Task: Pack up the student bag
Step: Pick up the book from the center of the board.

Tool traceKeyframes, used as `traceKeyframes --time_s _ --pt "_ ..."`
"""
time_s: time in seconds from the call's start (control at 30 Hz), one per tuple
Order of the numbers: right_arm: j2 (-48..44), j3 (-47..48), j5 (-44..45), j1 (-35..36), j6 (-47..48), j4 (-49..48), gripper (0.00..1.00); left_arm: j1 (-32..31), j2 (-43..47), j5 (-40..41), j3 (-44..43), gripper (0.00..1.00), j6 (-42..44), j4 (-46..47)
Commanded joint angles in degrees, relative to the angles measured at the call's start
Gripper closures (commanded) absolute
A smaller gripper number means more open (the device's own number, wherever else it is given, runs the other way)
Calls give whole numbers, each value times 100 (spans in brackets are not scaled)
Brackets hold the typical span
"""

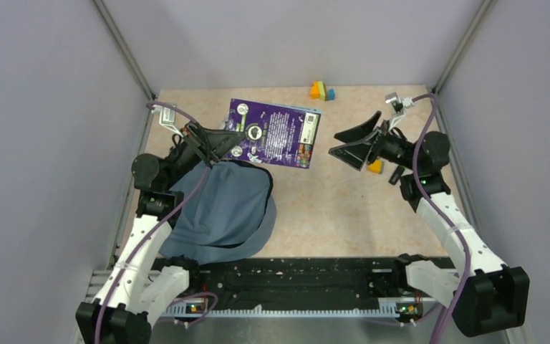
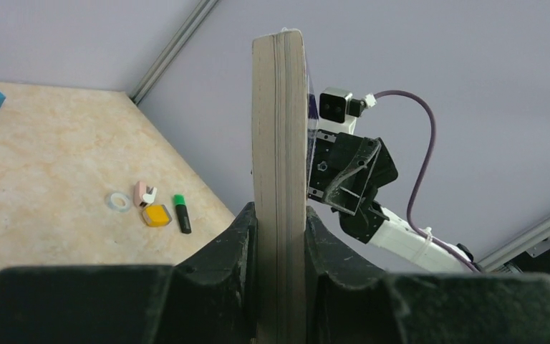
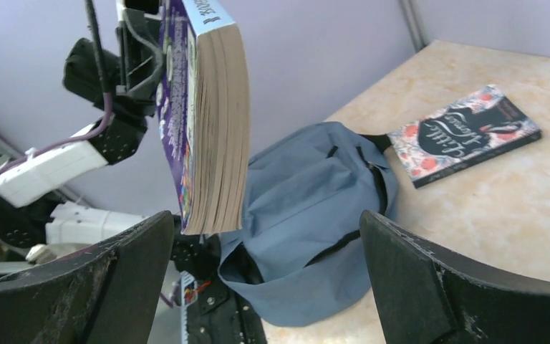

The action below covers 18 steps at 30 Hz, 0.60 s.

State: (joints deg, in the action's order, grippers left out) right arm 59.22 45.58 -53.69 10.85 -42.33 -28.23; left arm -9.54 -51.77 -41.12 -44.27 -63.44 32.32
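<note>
A dark gap [image 1: 269, 192] runs along the edge of the student bag. The purple book [image 1: 276, 135] will slide all the way in and lie out of sight when I push it.
The student bag [image 1: 222, 208], dusty-blue soft fabric, lies slumped at the near left of the table. It also shows in the right wrist view [image 3: 315, 208], with a dark gap at its near edge. My left gripper [image 1: 218, 143] is shut on a thick purple book [image 1: 276, 132] and holds it in the air above the bag's far edge. In the left wrist view the page edge [image 2: 279, 143] stands clamped between the fingers [image 2: 225, 251]. My right gripper [image 1: 351, 142] is wide open and empty, facing the book [image 3: 208, 122] from the right.
A second book with a dark floral cover [image 3: 465, 134] lies flat on the table beside the bag. Coloured blocks [image 1: 322, 90] sit at the back. A tape ring [image 2: 119, 202], a yellow item [image 2: 157, 215] and a green highlighter [image 2: 182, 213] lie under the right arm.
</note>
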Motion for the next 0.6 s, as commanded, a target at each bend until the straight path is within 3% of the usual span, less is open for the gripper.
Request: traceKeyframes --time_s 0.0,0.2,0.33,0.57 --pt "-224 -204 -524 228 -839 -1594 1 -2 364 215 104 100 -168 23" --pt "-148 143 -105 837 -175 -853 1 -51 394 46 18 100 -291 219" --pt "139 118 -41 974 -484 -1421 1 -65 391 -62 -16 100 -369 309" --pt "627 410 104 1392 -468 -1593 1 -74 453 -187 -88 100 -428 328"
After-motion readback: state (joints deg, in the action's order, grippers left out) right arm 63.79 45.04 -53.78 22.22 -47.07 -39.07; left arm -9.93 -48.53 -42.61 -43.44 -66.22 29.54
